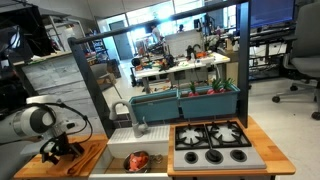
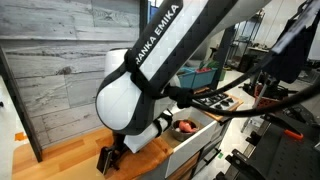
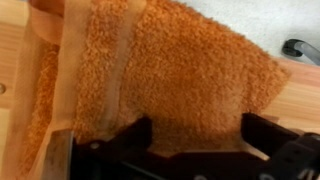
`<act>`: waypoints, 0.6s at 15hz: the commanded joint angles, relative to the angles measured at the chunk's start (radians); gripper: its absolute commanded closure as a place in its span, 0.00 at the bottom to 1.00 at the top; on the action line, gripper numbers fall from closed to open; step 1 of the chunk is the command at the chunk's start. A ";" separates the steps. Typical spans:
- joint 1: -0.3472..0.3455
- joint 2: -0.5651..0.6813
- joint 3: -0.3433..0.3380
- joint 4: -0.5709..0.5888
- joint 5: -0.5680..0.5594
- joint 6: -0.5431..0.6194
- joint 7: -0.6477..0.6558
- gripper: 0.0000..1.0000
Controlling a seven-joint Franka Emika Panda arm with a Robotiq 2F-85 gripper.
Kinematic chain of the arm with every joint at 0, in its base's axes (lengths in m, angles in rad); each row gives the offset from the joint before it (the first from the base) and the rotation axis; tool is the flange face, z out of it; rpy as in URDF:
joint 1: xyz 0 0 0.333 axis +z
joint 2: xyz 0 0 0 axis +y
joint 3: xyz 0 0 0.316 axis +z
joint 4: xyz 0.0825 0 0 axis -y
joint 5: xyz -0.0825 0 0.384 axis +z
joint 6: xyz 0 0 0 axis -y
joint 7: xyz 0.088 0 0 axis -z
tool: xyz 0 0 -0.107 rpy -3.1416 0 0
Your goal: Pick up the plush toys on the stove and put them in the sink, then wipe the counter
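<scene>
The orange cloth is at the wood counter's edge (image 2: 168, 150) beside the sink, so next my gripper wipes with the cloth back across the wood counter (image 2: 66, 147) toward the wooden wall.
My gripper (image 3: 195, 130) is down on the flat orange cloth (image 3: 170, 70), its fingers spread wide with the cloth lying between and under them. In the exterior views it (image 1: 62, 150) (image 2: 110, 160) is low over the light-brown wood counter (image 1: 97, 148), beside the sink. One red-orange plush toy (image 1: 137, 160) (image 2: 185, 127) lies in the pale sink (image 1: 118, 163). The light grey stove (image 1: 212, 143) (image 2: 215, 100) has nothing on its burners. I see no other plush toys.
A grey faucet (image 1: 135, 118) stands behind the sink. Teal bins (image 1: 185, 103) sit at the back of the unit. A wooden wall (image 2: 60, 70) is close behind the arm. More wood counter (image 1: 262, 135) lies past the stove.
</scene>
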 commanded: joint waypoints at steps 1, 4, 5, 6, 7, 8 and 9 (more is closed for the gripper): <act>-0.092 0.105 0.106 0.080 0.082 0.018 -0.092 0.00; -0.088 0.136 0.156 0.135 0.102 0.089 -0.122 0.00; -0.075 0.149 0.171 0.161 0.104 0.113 -0.129 0.00; -0.063 0.162 0.186 0.183 0.104 0.137 -0.134 0.00; -0.047 0.176 0.201 0.208 0.101 0.156 -0.136 0.00; -0.027 0.191 0.209 0.236 0.096 0.165 -0.136 0.00; -0.006 0.207 0.212 0.261 0.092 0.176 -0.135 0.00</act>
